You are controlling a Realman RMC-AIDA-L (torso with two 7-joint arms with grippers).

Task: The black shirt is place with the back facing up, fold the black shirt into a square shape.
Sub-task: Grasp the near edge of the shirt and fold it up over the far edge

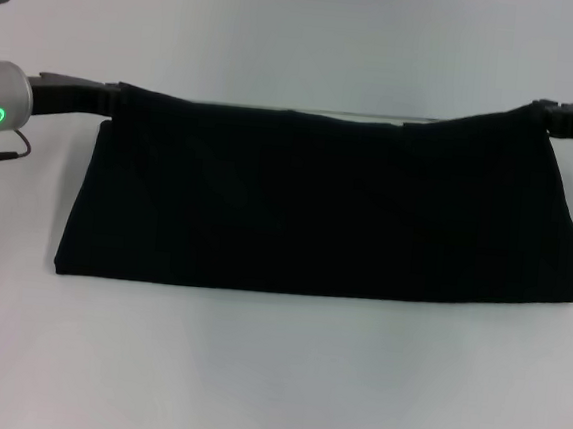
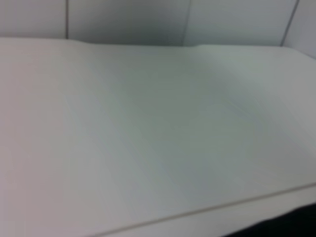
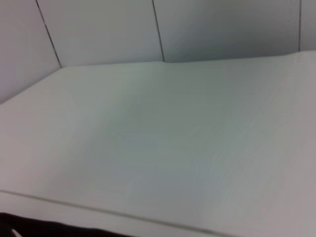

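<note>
My left gripper is lowering the black shirt, which has its upper edge tight and its lower folded edge [image 1: 315, 293] straight, and I should go on lowering its corner [image 1: 129, 94] until it lies flat before I let go.
The black shirt [image 1: 317, 212] stretches as a wide plain black band across the middle of the head view. Its upper edge is pulled taut between my two grippers, and its lower folded edge rests on the white table [image 1: 273, 374]. My left gripper [image 1: 114, 97] holds the shirt's upper left corner and my right gripper [image 1: 548, 112] holds the upper right corner, both shut on the cloth. No lettering shows. A dark sliver of the shirt [image 2: 296, 224] edges the left wrist view, and another sliver of the shirt [image 3: 34, 228] edges the right wrist view.
White tabletop [image 2: 148, 123] fills both wrist views, with a panelled wall [image 3: 98, 29] behind the table's far edge. Bare white surface lies in front of the shirt in the head view.
</note>
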